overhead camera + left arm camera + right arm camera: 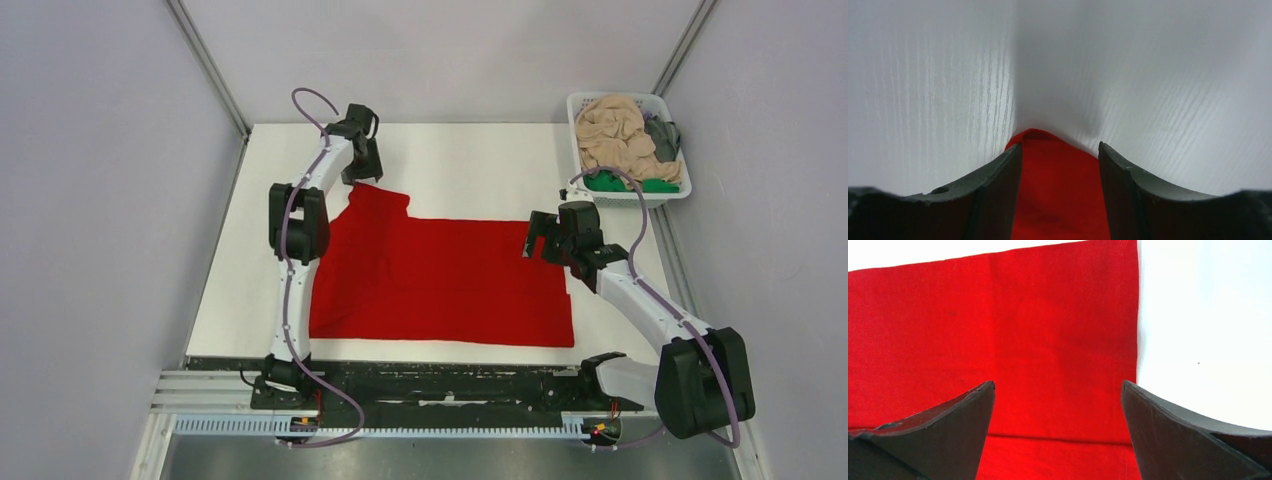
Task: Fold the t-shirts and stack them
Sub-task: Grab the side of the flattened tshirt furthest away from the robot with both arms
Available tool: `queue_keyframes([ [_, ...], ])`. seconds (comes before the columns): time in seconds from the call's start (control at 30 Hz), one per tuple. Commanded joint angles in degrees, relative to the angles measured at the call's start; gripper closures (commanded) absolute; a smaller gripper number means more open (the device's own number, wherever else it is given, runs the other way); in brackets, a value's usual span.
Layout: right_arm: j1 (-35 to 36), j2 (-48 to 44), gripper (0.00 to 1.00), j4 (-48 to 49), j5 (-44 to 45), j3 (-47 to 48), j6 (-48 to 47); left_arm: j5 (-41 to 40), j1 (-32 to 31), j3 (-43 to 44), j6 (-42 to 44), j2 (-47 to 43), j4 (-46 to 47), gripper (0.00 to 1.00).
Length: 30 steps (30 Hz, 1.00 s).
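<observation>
The robot's left gripper is at the t-shirt's sleeve (pixel 379 201) and the t-shirt's far corner by the basket is loose, so the right gripper should pinch that corner (pixel 1131 247) before the robot folds the t-shirt.
A bright red t-shirt (pixel 440 275) lies spread flat on the white table (pixel 470 160), one short sleeve reaching to the far left. My left gripper (pixel 362 170) is at that sleeve's far corner. In the left wrist view its jaws (pixel 1060 145) are open around red cloth (pixel 1058 200) that lies in the gap between them. My right gripper (pixel 540 240) hovers open over the shirt's far right corner. The right wrist view shows it (pixel 1058 383) empty above the red cloth (pixel 998 315), with a fold line near the fingers. Peach-beige (pixel 615 130), dark grey (pixel 662 135) and green (pixel 605 182) shirts lie in a basket.
The white slotted basket (pixel 640 198) stands at the far right corner of the table. Grey walls close in the table on the left, back and right. A black rail with the arm bases (pixel 440 385) runs along the near edge.
</observation>
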Motion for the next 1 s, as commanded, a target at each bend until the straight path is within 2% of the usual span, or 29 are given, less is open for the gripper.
queue_keyframes([
  [0.0, -0.8, 0.3, 0.02, 2.7, -0.8, -0.5, -1.3, -2.6, 0.0, 3.0, 2.5, 1.3, -2.1, 0.37],
  [0.13, -1.2, 0.6, 0.02, 3.0, -0.9, -0.9, -1.5, -2.6, -0.2, 2.7, 2.5, 2.5, -2.4, 0.40],
  [0.4, -2.3, 0.7, 0.02, 3.4, -0.1, -1.1, -1.8, -1.1, -0.6, 2.3, 2.8, 3.1, -2.8, 0.59],
  [0.6, -3.0, 1.7, 0.02, 4.7, 5.1, 0.0, -0.9, -0.4, -0.7, 2.9, 2.9, 1.9, -2.7, 0.97],
  [0.8, -3.1, 7.8, 0.04, 5.9, 12.1, 4.9, -1.1, 0.0, -1.6, 2.0, 3.7, -2.8, -2.4, 0.98],
  [0.97, -3.4, 16.2, 0.07, 6.0, 14.7, 11.7, -1.4, -0.2, -3.1, -4.8, 3.7, -9.1, 1.8, 0.98],
])
